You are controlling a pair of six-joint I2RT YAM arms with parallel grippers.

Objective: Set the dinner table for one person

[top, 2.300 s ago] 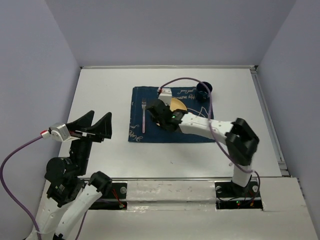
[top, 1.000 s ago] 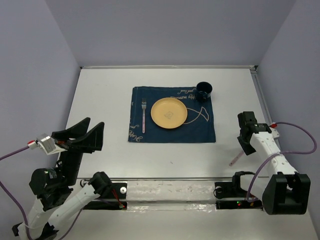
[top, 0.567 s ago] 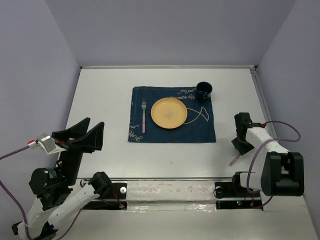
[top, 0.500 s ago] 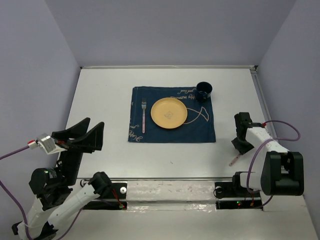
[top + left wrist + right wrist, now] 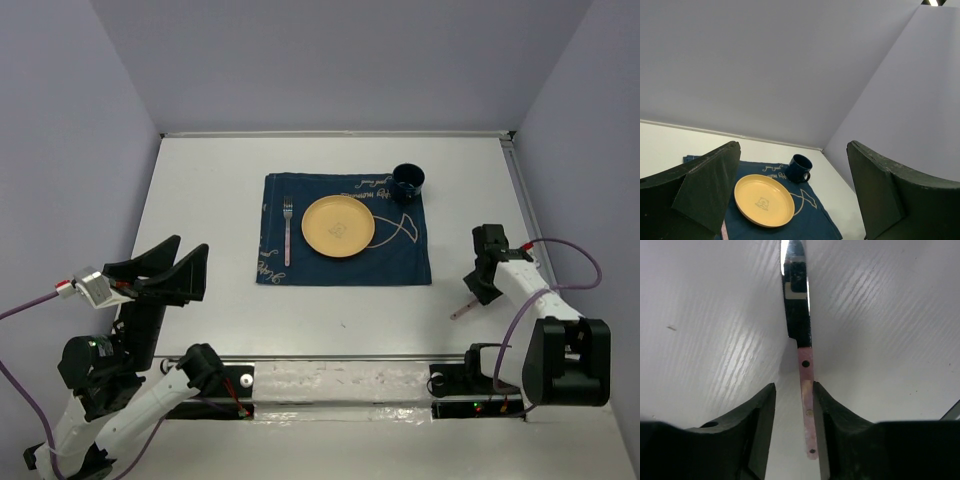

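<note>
The robot's right gripper has the knife's handle (image 5: 807, 385) lying between its open fingers, so it should close both fingers around the knife's handle (image 5: 809, 411) before lifting.
The white dinner table (image 5: 200, 200) carries a dark blue mat (image 5: 400, 265) with a yellow plate (image 5: 338, 225), a pink-handled fork (image 5: 287, 232) left of it and a dark blue mug (image 5: 407, 182) at its far right corner. A pink-handled knife (image 5: 462, 309) lies on the table near the right front edge. My right gripper (image 5: 481, 288) is low over it, jaws open and straddling the knife's handle (image 5: 805, 377); the handle touches the right finger (image 5: 826, 405), with a gap to the left one. My left gripper (image 5: 185, 262) is open, empty and raised at the near left.
The left wrist view looks across the plate (image 5: 764, 200), mug (image 5: 799, 168) and mat (image 5: 812, 220) toward the purple back wall. Purple walls close the table on three sides. A raised rail (image 5: 535, 240) runs along the right edge.
My right arm left the plate on the mat, swung to the right front and came down over the knife. The knife has just turned slightly. The left arm moved a little to the left, then held still.
</note>
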